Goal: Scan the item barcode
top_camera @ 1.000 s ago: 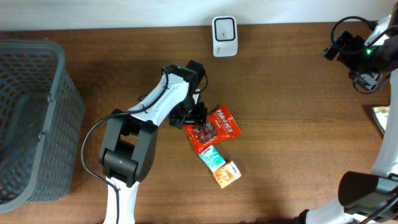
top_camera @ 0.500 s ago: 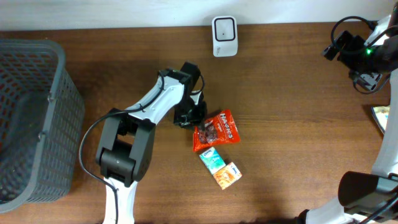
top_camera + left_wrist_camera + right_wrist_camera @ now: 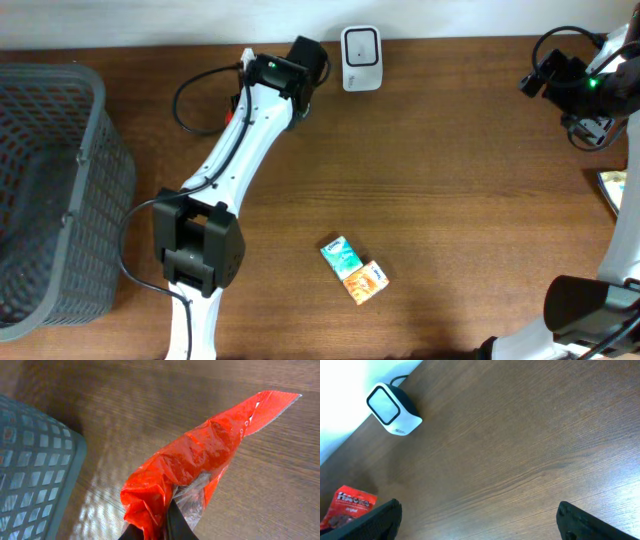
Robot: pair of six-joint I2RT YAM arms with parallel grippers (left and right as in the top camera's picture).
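Note:
I should lay the red snack pouch flat in the middle of the table [image 3: 332, 192] and take a new grip on it before scanning, because it bunches up at the pouch end my left gripper pinches [image 3: 145, 502].
A crumpled red snack pouch [image 3: 200, 455] hangs above the wooden table, pinched at its lower end by my left gripper [image 3: 160, 527], which is shut on it. In the overhead view that gripper [image 3: 303, 62] is at the back of the table, just left of the white barcode scanner [image 3: 360, 45], and the pouch is hidden beneath the arm. The right wrist view shows the scanner [image 3: 393, 409] and the pouch [image 3: 349, 506] at its lower left edge. My right gripper [image 3: 480, 520] is open with nothing in it, held far off at the back right corner [image 3: 575, 90].
A grey mesh basket [image 3: 50, 180] fills the left side of the table [image 3: 30, 460]. A teal packet [image 3: 342, 255] and an orange packet [image 3: 365, 281] lie side by side near the front middle.
My left gripper closed on the red pouch at the table's middle, lifted it and carried it back toward the scanner. The two small packets stayed put. The right arm has not moved.

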